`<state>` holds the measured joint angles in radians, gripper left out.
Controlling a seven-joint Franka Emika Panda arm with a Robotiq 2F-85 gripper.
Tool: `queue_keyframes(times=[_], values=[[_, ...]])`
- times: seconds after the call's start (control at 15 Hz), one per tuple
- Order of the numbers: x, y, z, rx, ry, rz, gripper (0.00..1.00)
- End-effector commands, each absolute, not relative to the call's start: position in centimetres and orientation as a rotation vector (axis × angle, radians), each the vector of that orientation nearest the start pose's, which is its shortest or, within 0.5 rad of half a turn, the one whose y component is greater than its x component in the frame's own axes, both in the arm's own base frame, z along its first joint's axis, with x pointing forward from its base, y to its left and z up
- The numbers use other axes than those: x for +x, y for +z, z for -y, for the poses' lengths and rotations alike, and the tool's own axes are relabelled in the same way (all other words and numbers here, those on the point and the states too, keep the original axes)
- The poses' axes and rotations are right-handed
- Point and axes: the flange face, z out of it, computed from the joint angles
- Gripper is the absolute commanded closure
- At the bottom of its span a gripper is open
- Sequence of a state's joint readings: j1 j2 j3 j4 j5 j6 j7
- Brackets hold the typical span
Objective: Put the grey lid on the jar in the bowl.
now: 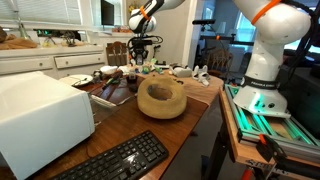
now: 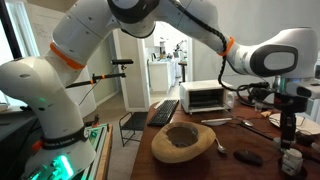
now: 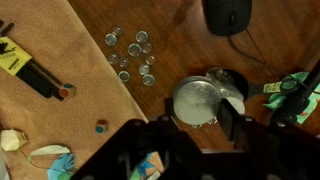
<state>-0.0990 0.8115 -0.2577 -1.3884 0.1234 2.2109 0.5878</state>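
The grey lid in my gripper is hanging off to one side of the jar. I should move outward over the jar's top before I lower the lid.
In the wrist view the round grey lid lies between my gripper's two dark fingers, which are shut on its sides. The jar is only partly hidden by the lid; its clear glass side and white top show on the lid's right. The lid does not sit on the jar; my gripper holds it up in the air. The black bowl stands on the brown table with the jar in it, close to the gripper, which hangs over the table's far end.
A black mouse, several small clear beads and a tan mat with hex keys lie close by. A white oven and a keyboard take up the other end.
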Motion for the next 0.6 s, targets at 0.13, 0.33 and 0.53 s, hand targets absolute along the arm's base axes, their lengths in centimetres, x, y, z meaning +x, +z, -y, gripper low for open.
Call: queue_keyframes(times=[0.13,0.33,0.53], values=[[72.7,25.4,24.0,-2.852,0.159,-1.411,0.78],[73.7,24.5,24.3,-2.859,0.19,-1.404,0.78],[75.4,22.7,23.3,-2.879,0.108,-1.398,0.78]])
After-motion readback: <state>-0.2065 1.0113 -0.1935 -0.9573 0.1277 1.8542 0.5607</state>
